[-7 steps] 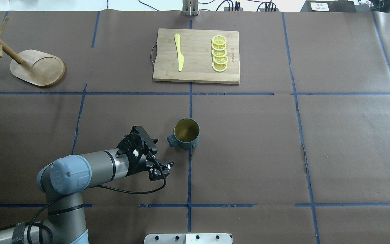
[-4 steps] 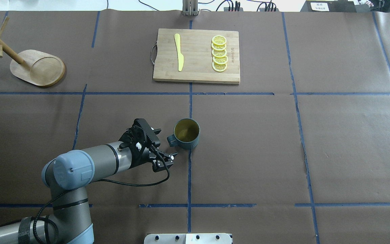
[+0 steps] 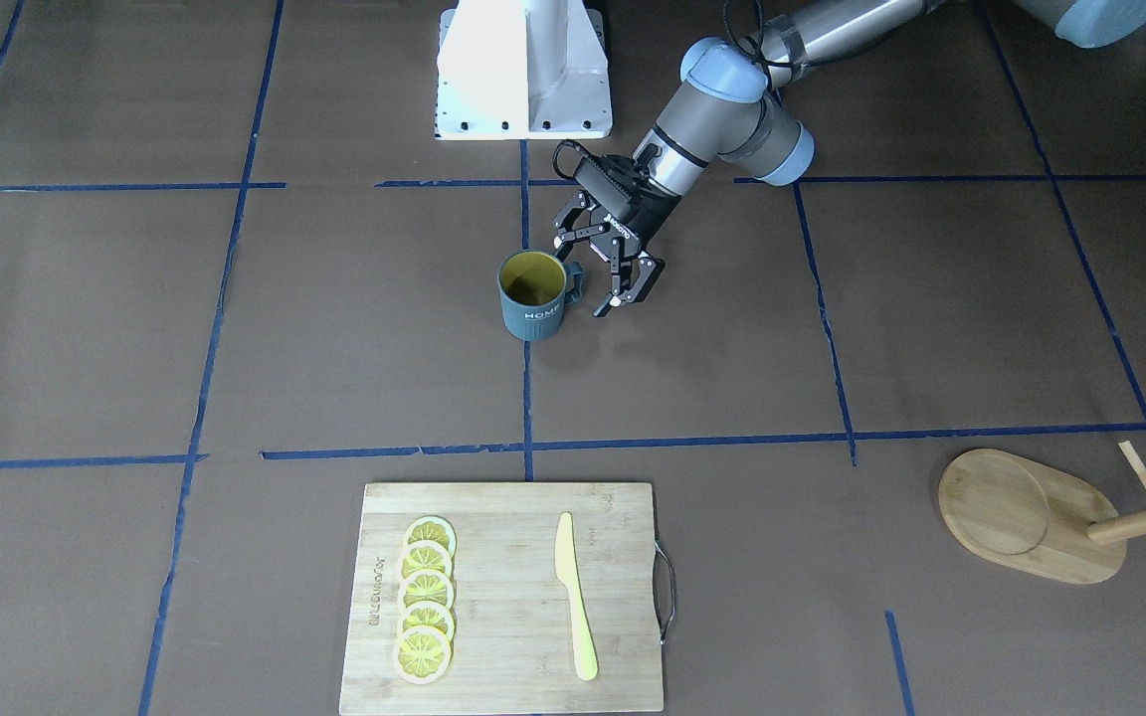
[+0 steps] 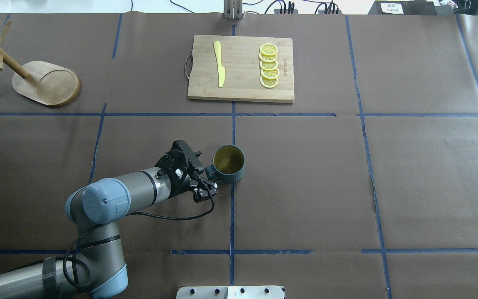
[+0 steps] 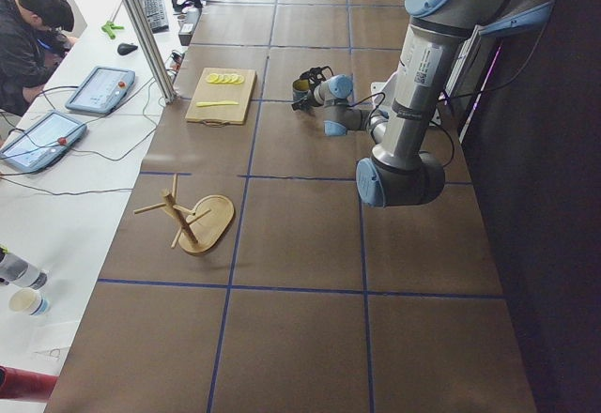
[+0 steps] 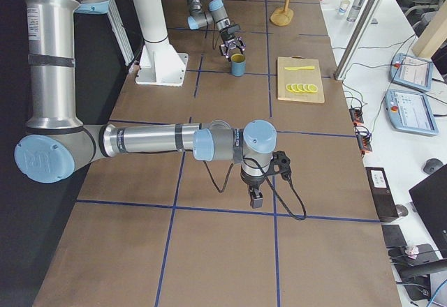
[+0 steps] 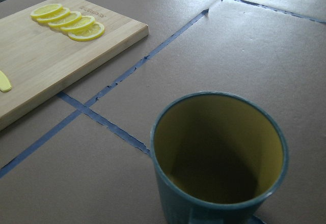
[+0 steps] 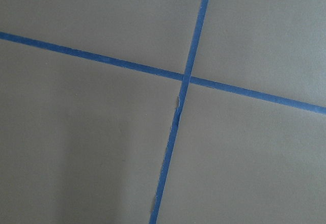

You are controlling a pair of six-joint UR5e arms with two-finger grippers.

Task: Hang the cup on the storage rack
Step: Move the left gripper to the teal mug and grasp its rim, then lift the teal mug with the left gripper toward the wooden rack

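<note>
The cup's opening (image 3: 532,278) is much wider than the storage rack's wooden pegs (image 3: 1142,472) are thick, so the cup will hang over a peg with its opening down when I lower the cup.
The dark teal cup (image 4: 228,164) with a yellow inside stands upright near the table's middle, its handle toward my left arm. It also shows in the front view (image 3: 533,298) and fills the left wrist view (image 7: 219,158). My left gripper (image 4: 207,171) is open and low at the cup's handle, one finger on each side of it (image 3: 581,277). The bamboo storage rack (image 4: 46,83) stands at the far left with its post and pegs; it is empty (image 3: 1031,512). My right gripper (image 6: 255,199) hangs over bare table; I cannot tell whether it is open or shut.
A bamboo cutting board (image 4: 241,89) with a metal handle lies at the far middle and holds a yellow knife (image 4: 219,64) and a row of lemon slices (image 4: 269,65). Blue tape lines cross the brown table cover. The robot's white base (image 3: 523,70) stands at the near edge.
My left gripper has moved forward and to the right toward the cup, from short of the handle to straddling it. The cup has not moved.
</note>
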